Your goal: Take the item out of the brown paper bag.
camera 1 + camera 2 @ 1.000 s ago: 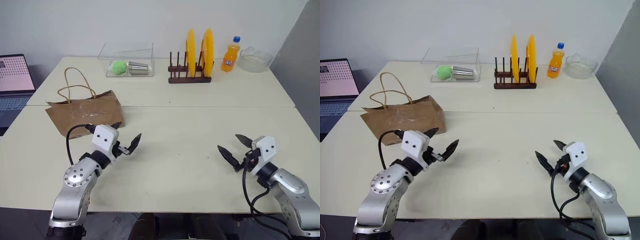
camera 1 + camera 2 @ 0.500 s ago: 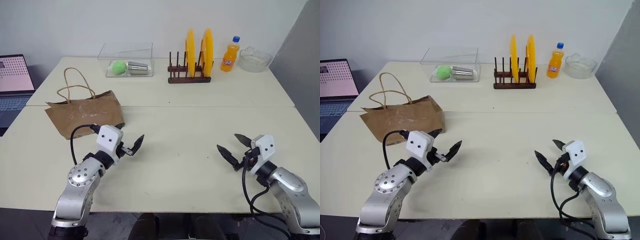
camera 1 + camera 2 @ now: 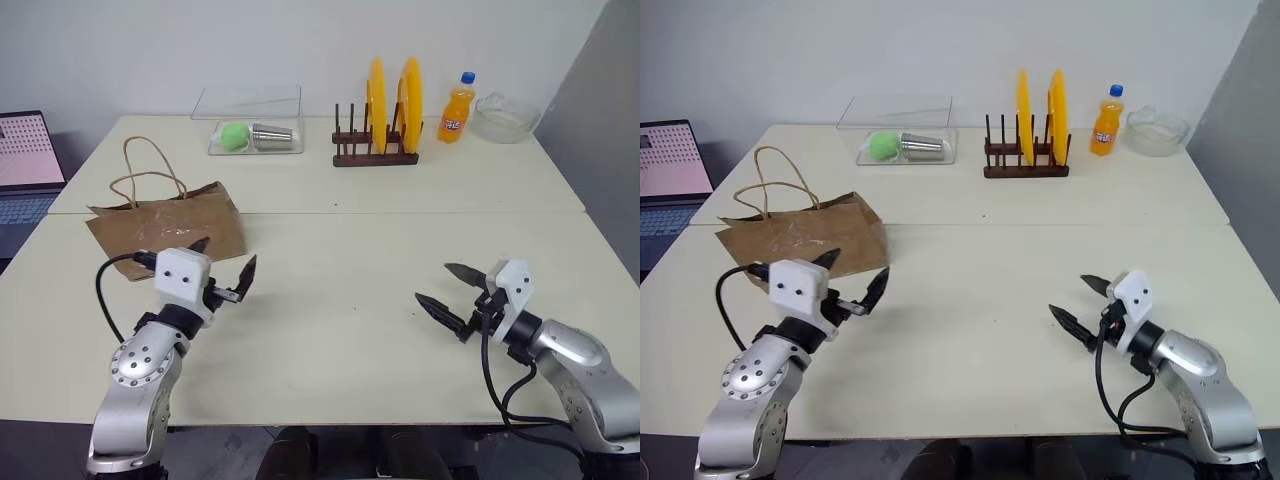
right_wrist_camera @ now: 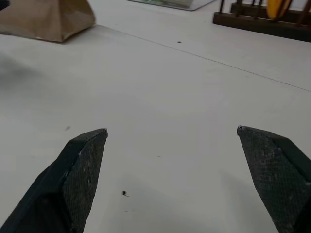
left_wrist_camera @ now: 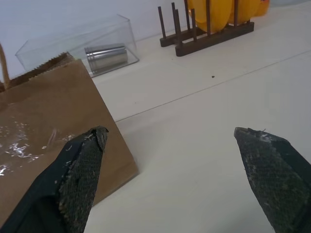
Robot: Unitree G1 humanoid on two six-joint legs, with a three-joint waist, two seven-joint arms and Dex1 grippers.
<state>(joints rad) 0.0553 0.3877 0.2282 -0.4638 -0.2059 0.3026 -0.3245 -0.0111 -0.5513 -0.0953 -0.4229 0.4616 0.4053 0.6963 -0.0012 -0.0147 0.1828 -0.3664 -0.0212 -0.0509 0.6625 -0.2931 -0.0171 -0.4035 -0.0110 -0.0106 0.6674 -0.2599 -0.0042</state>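
Two handle loops [image 3: 140,138] stand apart at the brown paper bag's opening [image 3: 160,200], so the bag's opening will spread wide when the robot lifts one handle loop.
The brown paper bag [image 3: 165,226] lies on its side at the table's left, handles [image 3: 150,165] looping toward the far edge. The item is hidden. My left gripper [image 3: 224,261] hovers open just in front of the bag's right end, one fingertip [image 5: 90,145] over the bag's corner in the left wrist view, nothing between the fingers. My right gripper [image 3: 433,283] stands open and empty over bare table at the right, pointing left; its wrist view shows the bag [image 4: 48,14] far off.
Along the far side stand a clear box [image 3: 250,128] holding a green ball and a metal cup, a wooden rack [image 3: 375,155] with two yellow plates, an orange soda bottle [image 3: 457,103] and a glass bowl [image 3: 503,117]. A laptop [image 3: 28,160] sits off the table's left.
Both grippers moved left and slightly up, staying open. The left one swung back toward the bag's right end; the right one turned further to the left.
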